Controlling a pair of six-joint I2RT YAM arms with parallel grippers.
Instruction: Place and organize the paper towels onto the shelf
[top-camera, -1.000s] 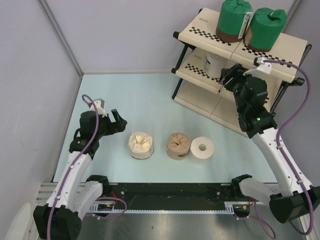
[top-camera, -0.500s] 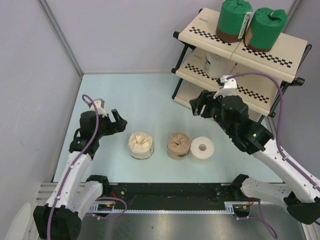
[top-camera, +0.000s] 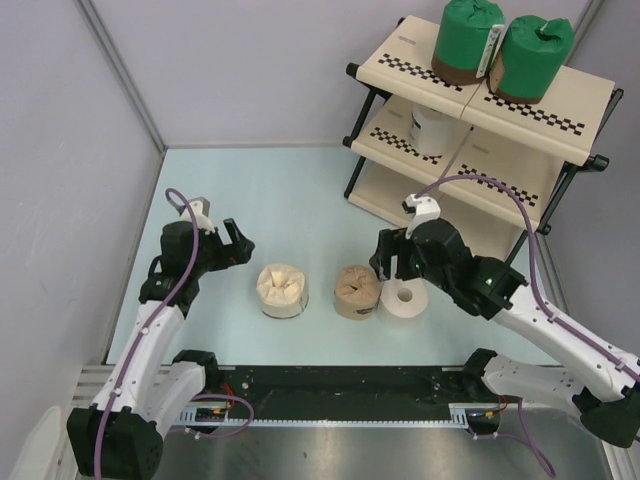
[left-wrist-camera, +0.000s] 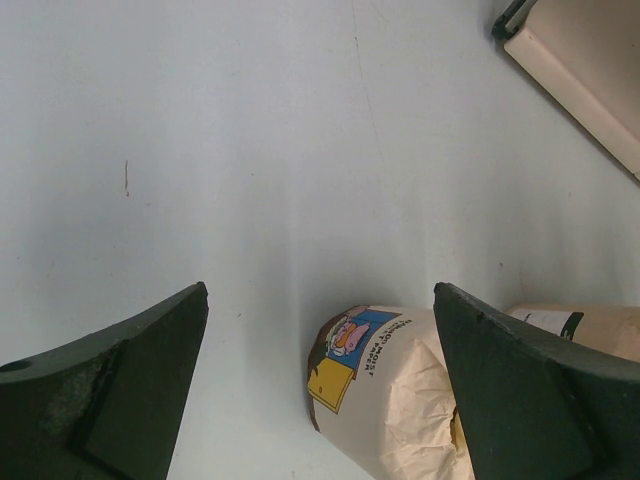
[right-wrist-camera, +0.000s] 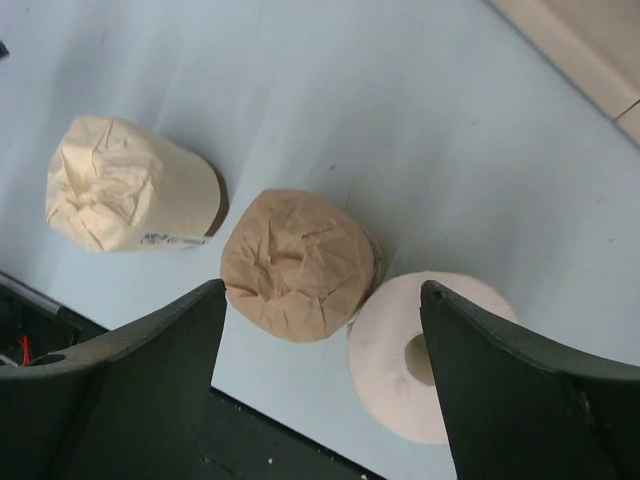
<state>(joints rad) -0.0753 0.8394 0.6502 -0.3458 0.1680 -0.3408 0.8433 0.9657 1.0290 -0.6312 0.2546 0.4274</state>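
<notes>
My right gripper should go down next until its open fingers straddle the tan roll's rim (top-camera: 373, 289) beside the white roll before it closes, because the tan roll's crumpled top (top-camera: 355, 281) faces up below them.
Two green rolls (top-camera: 470, 35) (top-camera: 535, 55) stand on the top tier of the shelf (top-camera: 398, 62). A white-wrapped roll (top-camera: 430, 128) stands on its middle tier. On the table stand a cream roll (top-camera: 283, 289), a tan roll (top-camera: 356, 291) and a bare white roll (top-camera: 405, 297) in a row. My right gripper (top-camera: 392, 268) is open and empty, hovering above the tan roll (right-wrist-camera: 297, 262) and the bare roll (right-wrist-camera: 430, 355). My left gripper (top-camera: 238, 245) is open and empty, just left of the cream roll (left-wrist-camera: 400, 385).
The shelf's lowest panel (right-wrist-camera: 590, 50) lies at the far right of the table. The black rail at the table's near edge (top-camera: 340, 385) runs just below the rolls. The side walls close in the table on the left and at the back.
My right arm has pulled away from the shelf's middle tier and swung down and left to above the tan and bare rolls. The left arm has not moved.
</notes>
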